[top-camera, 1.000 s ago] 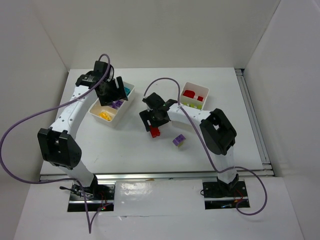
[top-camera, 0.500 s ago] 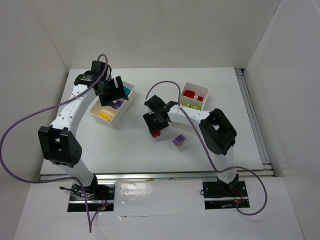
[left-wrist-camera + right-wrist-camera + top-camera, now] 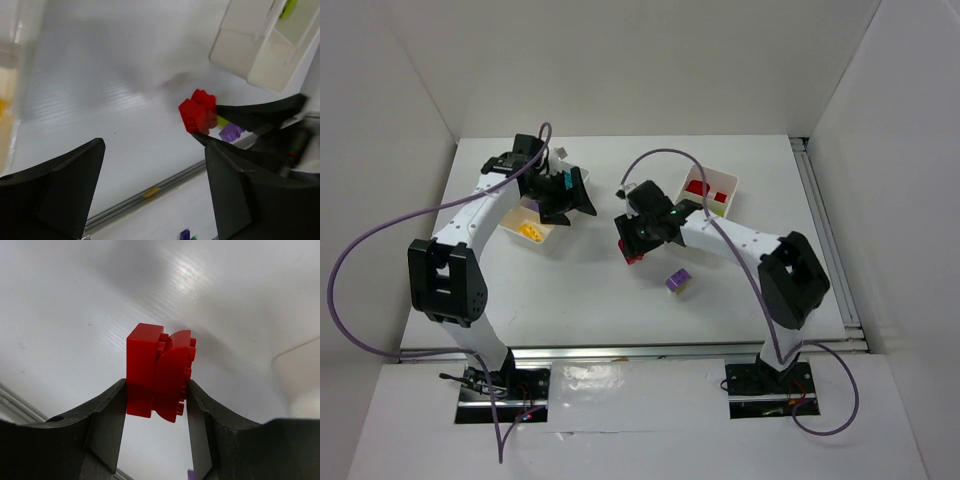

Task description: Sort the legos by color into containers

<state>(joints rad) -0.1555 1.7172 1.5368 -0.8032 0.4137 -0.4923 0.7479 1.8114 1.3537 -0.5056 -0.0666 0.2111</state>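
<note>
My left gripper should grab the cluster's loose end (image 3: pixel 144 340) before the grippers pull the cluster apart, because my right gripper's fingers are squeezing the joined red legos (image 3: pixel 157 367) together.
A red lego cluster (image 3: pixel 157 372) sits clamped between the fingers of my right gripper (image 3: pixel 156 386), which is shut on it over the table's middle (image 3: pixel 635 250). The left wrist view shows the same cluster (image 3: pixel 199 111). A purple and lime lego (image 3: pixel 677 281) lies on the table to its right. My left gripper (image 3: pixel 567 195) hangs open and holds nothing, at the right edge of the left container (image 3: pixel 518 222), which has a yellow lego (image 3: pixel 531 232) in it. The right container (image 3: pixel 723 180) holds red legos (image 3: pixel 698 187) and a lime one (image 3: pixel 716 211).
The table's metal front rail (image 3: pixel 620 350) runs along the near edge. White walls enclose the table on the left, back and right. Purple cables loop over both arms. A corner of the right container (image 3: pixel 300 365) shows in the right wrist view.
My right gripper has closed on the red cluster and shifted slightly right. My left gripper has swung right, off the left container's middle, and opened a little wider.
</note>
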